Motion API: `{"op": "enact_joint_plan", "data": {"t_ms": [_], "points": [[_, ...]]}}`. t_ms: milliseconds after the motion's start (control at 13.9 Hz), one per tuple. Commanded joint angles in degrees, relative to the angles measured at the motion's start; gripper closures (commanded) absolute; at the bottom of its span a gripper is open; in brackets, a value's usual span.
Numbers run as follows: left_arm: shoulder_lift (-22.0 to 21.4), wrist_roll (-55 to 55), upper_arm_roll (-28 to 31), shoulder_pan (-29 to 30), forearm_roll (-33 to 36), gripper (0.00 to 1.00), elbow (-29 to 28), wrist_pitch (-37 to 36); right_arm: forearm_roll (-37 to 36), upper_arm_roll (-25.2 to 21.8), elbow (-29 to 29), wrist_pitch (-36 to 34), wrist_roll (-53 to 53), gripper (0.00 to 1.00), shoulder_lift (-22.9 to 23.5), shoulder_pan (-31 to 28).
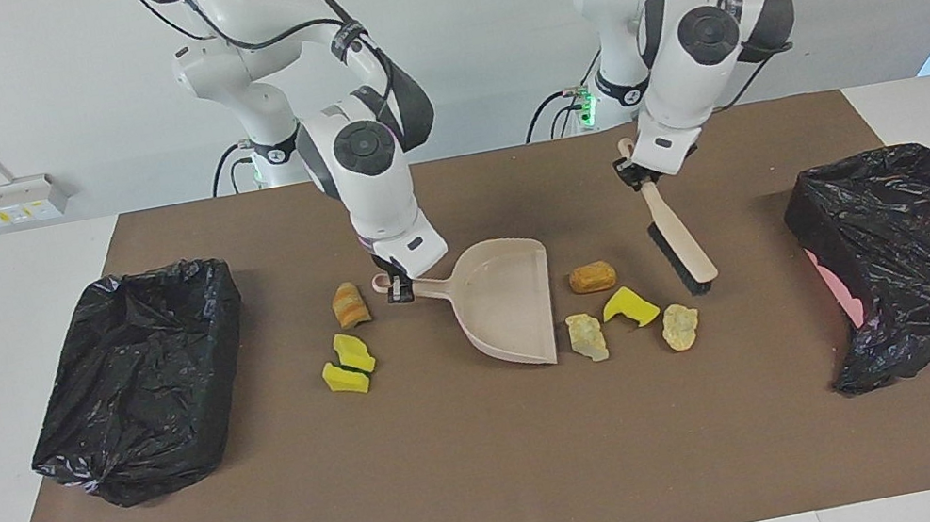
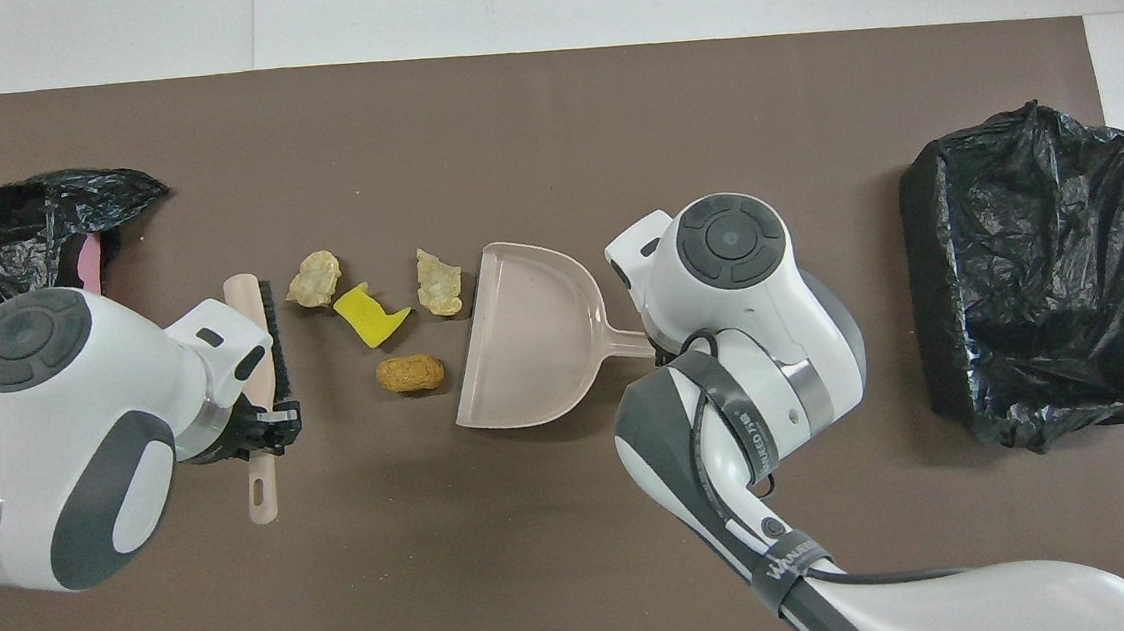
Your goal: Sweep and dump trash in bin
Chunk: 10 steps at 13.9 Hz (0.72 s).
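Observation:
The black bristles (image 2: 274, 336) are beyond the trash cluster, across from the dustpan's opening, so the robot's left gripper should turn back and sweep the cluster into the dustpan (image 2: 527, 344).
My right gripper (image 1: 396, 288) is shut on the handle of the beige dustpan (image 1: 510, 301), which lies low over the mat. Its open mouth faces a cluster of trash: an orange-brown lump (image 1: 592, 277), a yellow sponge chunk (image 1: 629, 306) and two pale tan lumps (image 1: 586, 336) (image 1: 679, 326). The left gripper (image 1: 629, 172) is shut on the beige brush (image 1: 681, 247), whose black bristles hang close to the mat beside that cluster, toward the left arm's end. Another orange lump (image 1: 349, 304) and two yellow sponge chunks (image 1: 349, 365) lie beside the dustpan's handle, toward the right arm's end.
Two bins lined with black bags stand on the brown mat, one (image 1: 137, 381) at the right arm's end and one (image 1: 914, 258) at the left arm's end. In the overhead view the right arm hides the trash by the dustpan's handle.

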Motion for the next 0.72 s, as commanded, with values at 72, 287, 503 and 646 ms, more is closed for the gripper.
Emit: {"op": "enact_joint_plan", "data": {"t_ms": [72,287,503,646], "points": [[4.9,7.7,-0.5,4.1,4.3,1.0,0.8,6.3,-4.2,0.1,-1.5,1.3,7.0,1.0,0.5,2.2],[7.7,11.7,-0.7,3.7,4.3,1.0,0.4,8.4,-4.3,0.1,-2.3,1.8,7.7,1.0,0.2,2.5],[7.3,12.9,-1.3,-0.4,3.9,1.0,-0.3,8.8,-4.2,0.2,-3.4,2.6,8.9,1.0,-0.1,2.6],[6.9,12.8,-1.3,-4.5,3.1,1.0,-0.7,8.8,-4.2,0.1,-3.3,2.5,9.1,1.0,-0.1,2.5]]}}
